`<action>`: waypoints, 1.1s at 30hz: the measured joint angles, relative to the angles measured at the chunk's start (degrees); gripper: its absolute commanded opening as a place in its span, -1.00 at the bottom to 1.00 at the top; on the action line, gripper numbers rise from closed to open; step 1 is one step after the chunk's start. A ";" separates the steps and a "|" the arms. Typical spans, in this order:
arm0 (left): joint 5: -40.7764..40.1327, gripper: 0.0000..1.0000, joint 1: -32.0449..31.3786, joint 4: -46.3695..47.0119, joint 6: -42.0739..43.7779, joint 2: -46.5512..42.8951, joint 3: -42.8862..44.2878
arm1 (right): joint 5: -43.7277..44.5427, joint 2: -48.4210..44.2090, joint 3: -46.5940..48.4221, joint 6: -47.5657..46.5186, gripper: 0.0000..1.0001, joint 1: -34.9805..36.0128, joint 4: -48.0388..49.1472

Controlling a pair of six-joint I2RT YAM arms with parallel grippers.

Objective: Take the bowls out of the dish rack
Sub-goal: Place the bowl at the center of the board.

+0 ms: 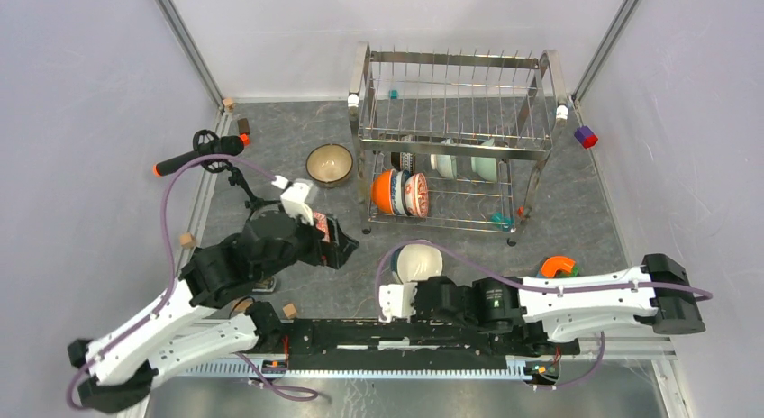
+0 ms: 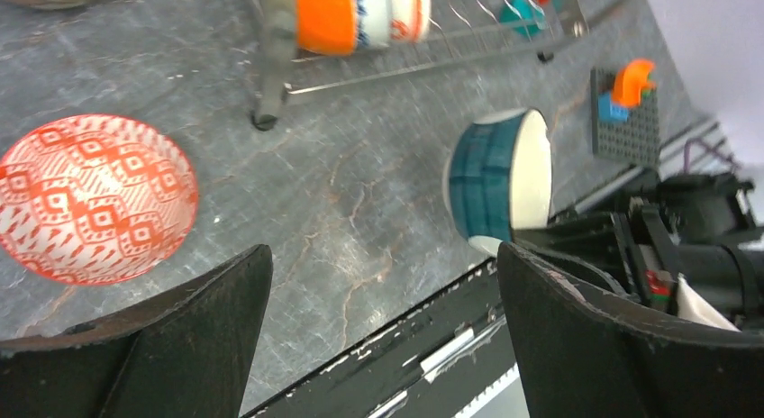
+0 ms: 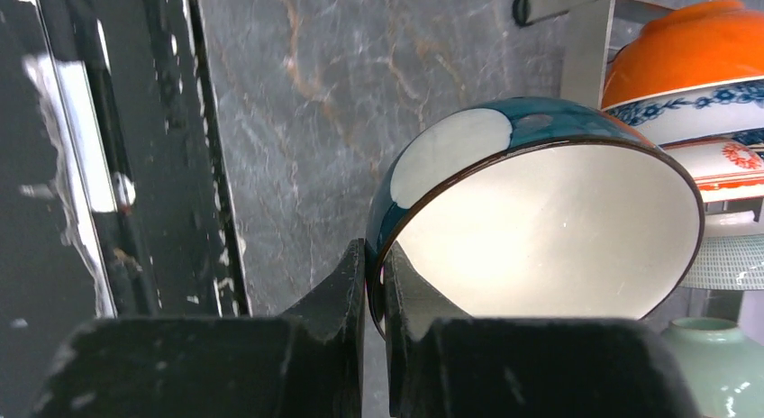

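Observation:
The teal bowl's opposite rim [image 1: 425, 246] is clear of the robot's right gripper, so the open left gripper should keep going toward that rim and close there.
The chrome dish rack [image 1: 455, 134] stands at the back. Its lower tier holds upright bowls: an orange one [image 1: 383, 191], a red-patterned one [image 1: 417, 195] and pale ones [image 1: 485, 163] behind. A tan bowl [image 1: 330, 163] sits on the table left of the rack. My right gripper [image 3: 378, 256] is shut on the rim of a teal bowl with a white inside [image 3: 541, 229], tilted on edge in front of the rack [image 1: 417, 260]. My left gripper [image 2: 383, 256] hangs open and holds nothing. A red-patterned bowl [image 2: 95, 197] rests on the table to its left.
A black cylinder with an orange tip [image 1: 198, 155] stands on a small tripod at the left. A purple block [image 1: 586, 136] sits right of the rack. An orange piece on a dark studded plate [image 1: 559, 267] lies near the right arm. Small wooden cubes [image 1: 290, 310] lie by the black rail [image 1: 360, 332].

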 measured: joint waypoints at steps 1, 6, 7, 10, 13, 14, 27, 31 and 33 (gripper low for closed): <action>-1.60 0.99 -3.10 -0.31 0.00 1.09 0.70 | 0.72 0.68 0.00 -0.55 -1.00 1.01 -1.29; -11.10 0.99 -19.08 -2.43 -0.31 10.23 4.83 | 3.54 2.25 0.02 -2.32 -1.00 5.16 -6.05; -12.17 0.99 -20.76 -2.86 -0.31 11.78 5.77 | 3.93 2.45 0.02 -2.67 -1.00 6.38 -6.95; -15.45 0.99 -25.18 -5.11 -0.31 18.40 9.94 | 5.14 3.30 0.09 -3.74 -1.00 10.84 -9.42; -16.63 0.99 -26.73 -6.23 -0.26 22.18 12.61 | 6.03 4.57 0.37 -4.50 -1.00 14.75 -11.56; -16.79 0.99 -26.99 -6.67 -0.24 22.99 13.16 | 6.29 5.03 0.52 -4.76 -1.00 15.93 -12.31; -14.32 0.87 -31.98 -11.87 1.75 36.30 18.84 | 9.73 12.48 3.80 -6.27 -1.00 24.94 -18.73; -13.79 0.75 -32.30 -12.66 1.92 39.76 18.91 | 10.14 13.66 4.55 -6.45 -1.00 26.32 -19.17; -13.66 0.70 -32.37 -12.92 2.25 41.16 18.93 | 10.29 13.99 4.81 -6.45 -1.00 26.84 -19.26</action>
